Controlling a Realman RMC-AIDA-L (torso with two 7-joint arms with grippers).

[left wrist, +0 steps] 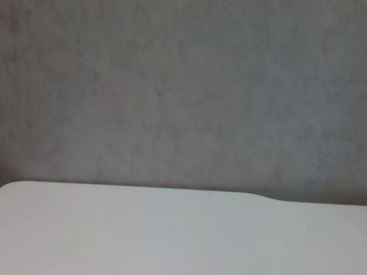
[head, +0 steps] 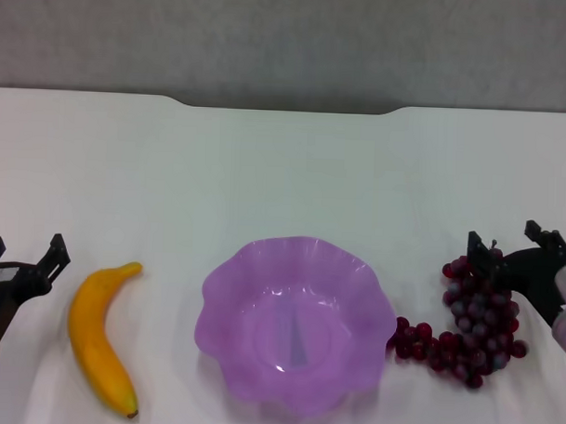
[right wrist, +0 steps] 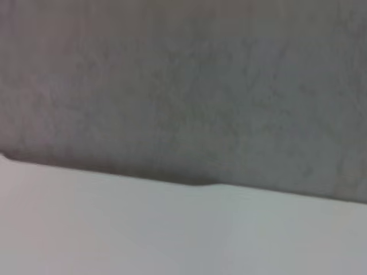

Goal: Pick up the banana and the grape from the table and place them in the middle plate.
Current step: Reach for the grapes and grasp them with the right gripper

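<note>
My right gripper is pointing toward the grey wall [right wrist: 183, 97] above the grape bunch. I should angle its fingers downward and then close them around the bunch's far end [head: 460, 267].
The yellow-orange banana [head: 100, 340] lies on the white table [head: 284, 175] at the near left. The purple scalloped bowl [head: 263, 253] sits empty at the near middle. The dark red grape bunch [head: 469, 335] lies just right of the bowl. My left gripper [head: 26, 250] is open and empty, just left of the banana's far end. My right gripper [head: 507, 243] is open at the far end of the grape bunch, with one finger [head: 477, 251] overlapping its top grapes. Both wrist views show only tabletop and wall.
The table's far edge [head: 287, 105] meets a grey wall [head: 289, 45]. Bare tabletop [left wrist: 172, 229] stretches beyond the bowl and fruit, and also shows in the right wrist view [right wrist: 172, 229].
</note>
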